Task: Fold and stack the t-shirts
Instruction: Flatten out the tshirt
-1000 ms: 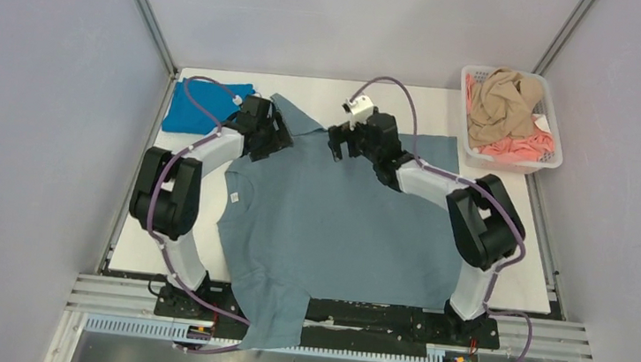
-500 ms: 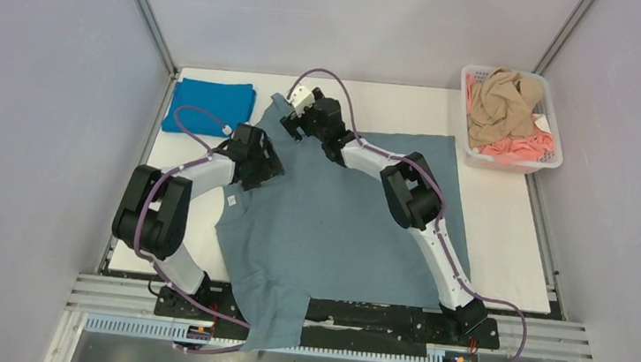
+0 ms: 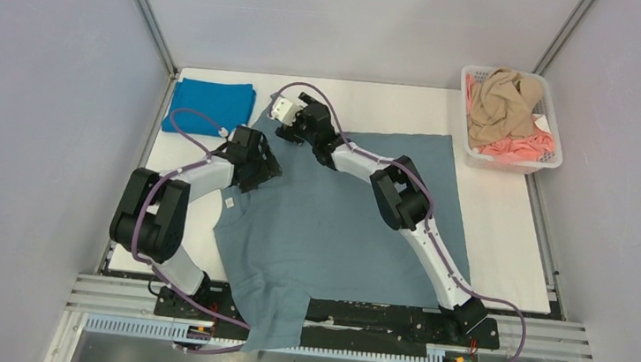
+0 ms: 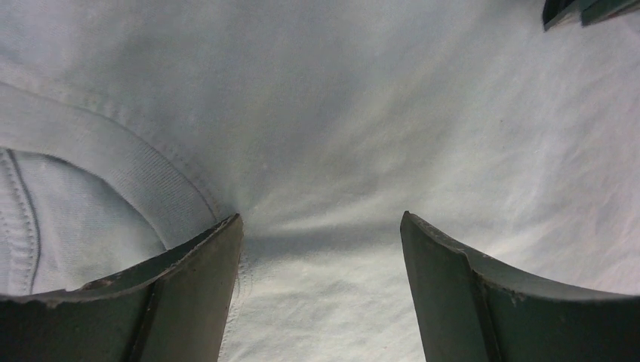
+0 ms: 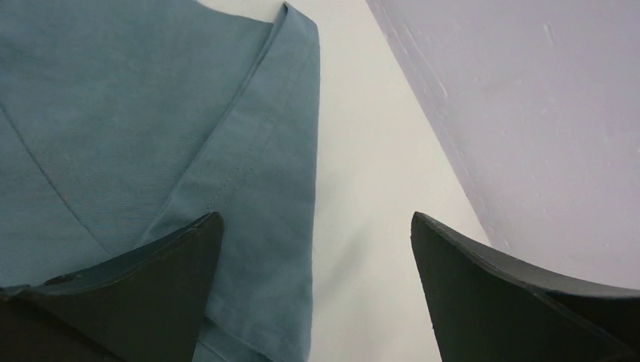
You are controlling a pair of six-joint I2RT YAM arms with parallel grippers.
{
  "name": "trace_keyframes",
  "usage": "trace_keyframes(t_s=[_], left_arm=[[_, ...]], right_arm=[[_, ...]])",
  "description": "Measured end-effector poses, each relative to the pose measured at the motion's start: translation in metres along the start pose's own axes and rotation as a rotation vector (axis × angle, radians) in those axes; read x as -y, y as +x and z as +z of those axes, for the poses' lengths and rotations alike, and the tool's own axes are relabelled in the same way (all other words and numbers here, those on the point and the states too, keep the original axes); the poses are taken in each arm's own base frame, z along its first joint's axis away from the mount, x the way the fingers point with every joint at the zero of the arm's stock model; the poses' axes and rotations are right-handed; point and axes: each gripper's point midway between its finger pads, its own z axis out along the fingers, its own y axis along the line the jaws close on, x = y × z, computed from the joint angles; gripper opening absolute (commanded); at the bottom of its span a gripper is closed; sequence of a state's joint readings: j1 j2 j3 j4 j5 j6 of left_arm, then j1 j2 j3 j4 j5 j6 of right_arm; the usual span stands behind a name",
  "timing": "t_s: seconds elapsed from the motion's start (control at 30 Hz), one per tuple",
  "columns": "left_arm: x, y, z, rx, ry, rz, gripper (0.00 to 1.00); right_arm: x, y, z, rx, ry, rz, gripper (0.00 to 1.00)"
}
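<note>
The near sleeve [image 3: 278,323] hangs onto the rail, so my right gripper should move from the far sleeve toward the hem [image 3: 457,194] before I shift the t-shirt farther in.
A dusty grey-blue t-shirt [image 3: 340,218] lies spread on the white table [image 3: 496,251], its small white neck label [image 3: 231,199] at the left. My left gripper [image 3: 252,158] is open, low over the shirt by the collar. In the left wrist view the gripper [image 4: 321,219] has cloth [image 4: 377,113] between its jaws and the ribbed collar [image 4: 113,158] at its left. My right gripper [image 3: 292,118] is open over the far-left sleeve. In the right wrist view the gripper [image 5: 317,219] straddles the sleeve hem [image 5: 256,151] and bare table. A bright blue t-shirt [image 3: 209,106] lies folded at the far left.
A white basket [image 3: 514,162] at the far right holds a tan shirt [image 3: 502,96] and a pink one [image 3: 520,147]. One grey-blue sleeve [image 3: 277,319] hangs over the near edge onto the rail. Grey walls enclose the table; one [image 5: 528,113] is close to the right gripper.
My right arm has swung left from the shirt's far middle to its far-left sleeve. My left gripper has drawn back from beside the blue shirt toward the collar.
</note>
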State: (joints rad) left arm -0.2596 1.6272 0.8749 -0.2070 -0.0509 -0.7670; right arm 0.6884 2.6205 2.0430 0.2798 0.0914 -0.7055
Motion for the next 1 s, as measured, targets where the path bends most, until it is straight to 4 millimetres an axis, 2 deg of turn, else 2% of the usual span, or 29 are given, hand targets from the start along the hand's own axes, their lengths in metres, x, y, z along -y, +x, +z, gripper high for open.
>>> trace_keyframes(t_s=[0.23, 0.5, 0.6, 0.67, 0.77, 0.93, 1.0], left_arm=[[-0.006, -0.001, -0.001, 0.020, -0.017, -0.002, 0.84], [-0.007, -0.002, -0.001, 0.027, -0.023, -0.001, 0.84], [-0.008, -0.001, -0.002, 0.028, -0.024, -0.002, 0.84], [-0.008, -0.002, -0.002, 0.030, -0.027, -0.002, 0.84], [-0.008, -0.002, -0.002, 0.032, -0.029, -0.002, 0.84], [-0.009, -0.002, -0.002, 0.033, -0.029, -0.002, 0.84], [-0.010, -0.001, -0.003, 0.033, -0.030, -0.002, 0.84]], right_arm=[[0.016, 0.010, 0.004, -0.024, 0.064, -0.028, 0.98], [0.059, 0.045, 0.004, -0.072, 0.168, 0.014, 0.98], [0.067, 0.054, 0.002, -0.070, 0.169, 0.056, 0.98], [0.066, 0.056, -0.003, -0.067, 0.154, 0.086, 0.98], [0.056, 0.037, -0.013, -0.023, 0.100, 0.130, 0.98], [0.035, -0.032, -0.027, 0.137, -0.003, 0.139, 0.98], [0.026, -0.052, -0.029, 0.180, -0.028, 0.119, 0.98]])
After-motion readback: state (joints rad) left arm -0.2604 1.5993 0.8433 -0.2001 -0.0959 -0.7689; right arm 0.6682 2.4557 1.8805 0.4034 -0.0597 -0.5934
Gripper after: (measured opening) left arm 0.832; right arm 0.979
